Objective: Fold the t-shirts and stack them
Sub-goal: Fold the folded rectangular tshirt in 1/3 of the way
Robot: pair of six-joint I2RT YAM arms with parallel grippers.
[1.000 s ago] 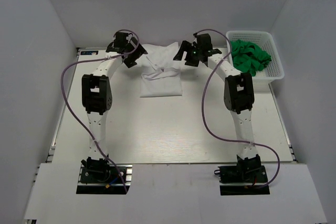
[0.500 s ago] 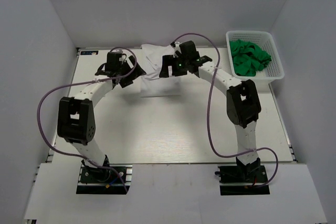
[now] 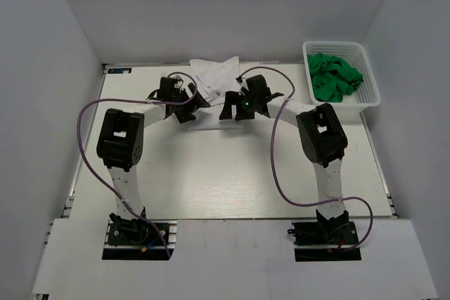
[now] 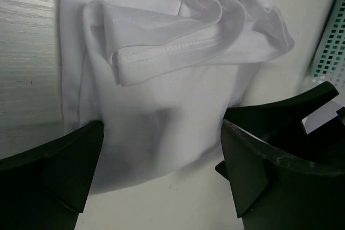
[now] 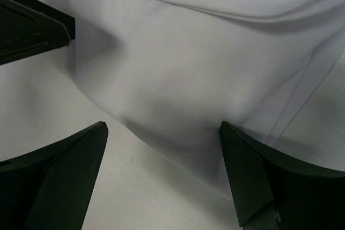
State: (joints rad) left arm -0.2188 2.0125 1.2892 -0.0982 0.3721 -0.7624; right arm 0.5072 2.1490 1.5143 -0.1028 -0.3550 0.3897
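Observation:
The white t-shirt is close to the table's far edge (image 3: 215,63). My left gripper and my right gripper should pull its near edge (image 3: 215,128) toward me before they fold the t-shirt.
A plain white t-shirt (image 3: 214,75) lies partly folded at the back middle of the table, one sleeve doubled over on top (image 4: 178,52). My left gripper (image 3: 188,107) hangs low over its near left edge, jaws wide open and empty (image 4: 161,173). My right gripper (image 3: 229,109) is beside it over the near right edge, also open with nothing held (image 5: 161,173). The cloth's near edge (image 5: 178,127) runs between both pairs of fingertips. Bright green t-shirts (image 3: 335,79) lie bunched in the basket.
The white lattice basket (image 3: 371,96) stands at the back right corner; its wall shows in the left wrist view (image 4: 330,41). The two grippers are close together, the left one's finger (image 5: 32,25) showing in the right wrist view. Bare tabletop (image 3: 211,173) lies in front.
Both grippers have come from the shirt's far corners toward its near edge and closer to each other, now covering only part of the cloth from above. The shirt lies as before.

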